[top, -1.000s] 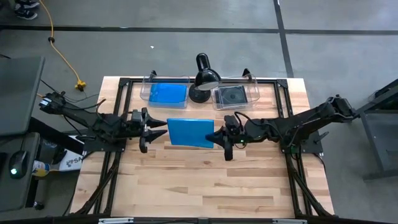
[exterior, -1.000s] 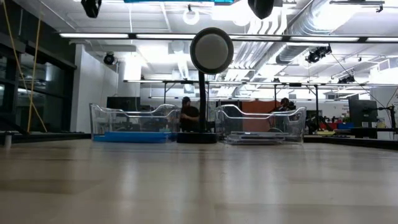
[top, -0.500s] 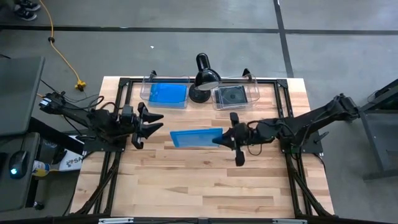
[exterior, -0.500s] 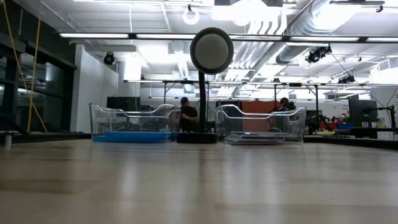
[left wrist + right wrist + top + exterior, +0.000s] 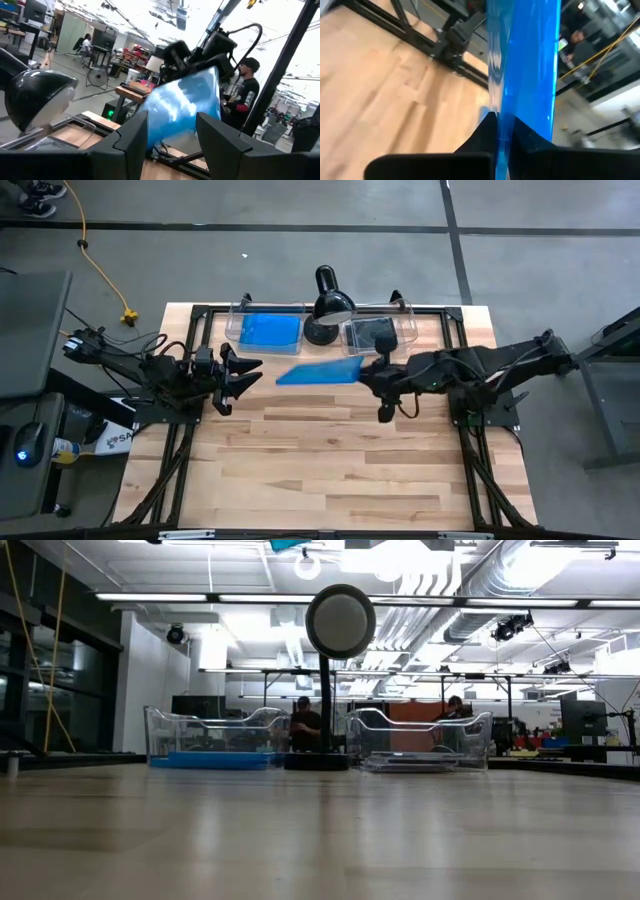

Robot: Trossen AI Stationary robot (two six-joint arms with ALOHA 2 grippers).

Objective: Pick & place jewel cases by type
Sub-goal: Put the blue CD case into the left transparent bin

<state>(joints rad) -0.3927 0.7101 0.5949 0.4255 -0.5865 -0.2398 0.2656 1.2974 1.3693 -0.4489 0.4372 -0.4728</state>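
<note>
The blue case's free edge (image 5: 281, 378) lies at a slant across my left gripper's open fingers. My right gripper should first turn the case (image 5: 320, 371) flat, and then my left gripper should take that edge.
My right gripper (image 5: 363, 372) is shut on a bright blue jewel case (image 5: 320, 370), held in the air over the far middle of the table. In the right wrist view the case (image 5: 525, 65) shows nearly edge-on. My left gripper (image 5: 240, 373) hovers open a little to the left of it, and in its wrist view its fingers (image 5: 132, 135) frame the case (image 5: 185, 107). Another blue case (image 5: 268, 330) lies flat in the left clear bin. A dark case (image 5: 372, 333) lies in the right clear bin. My right gripper pinches the blue case between its two fingers (image 5: 487, 131) at its right-hand edge (image 5: 506, 125). The fingers come level from the table's right side. The case is lifted clear of the table and tilted, reaching out leftward from the fingers.
A black desk lamp (image 5: 325, 305) stands between the left bin (image 5: 240, 328) and the right bin (image 5: 408, 328) at the far edge. A black frame (image 5: 200, 315) borders the table. The near half of the wooden top (image 5: 320, 470) is bare. People sit in the room behind (image 5: 302, 725).
My right gripper has carried the blue case toward the far edge and the bins, and the case has tipped from lying nearly flat to a steep tilt. My left gripper has drawn back a little toward the table's left and far edges, staying open.
</note>
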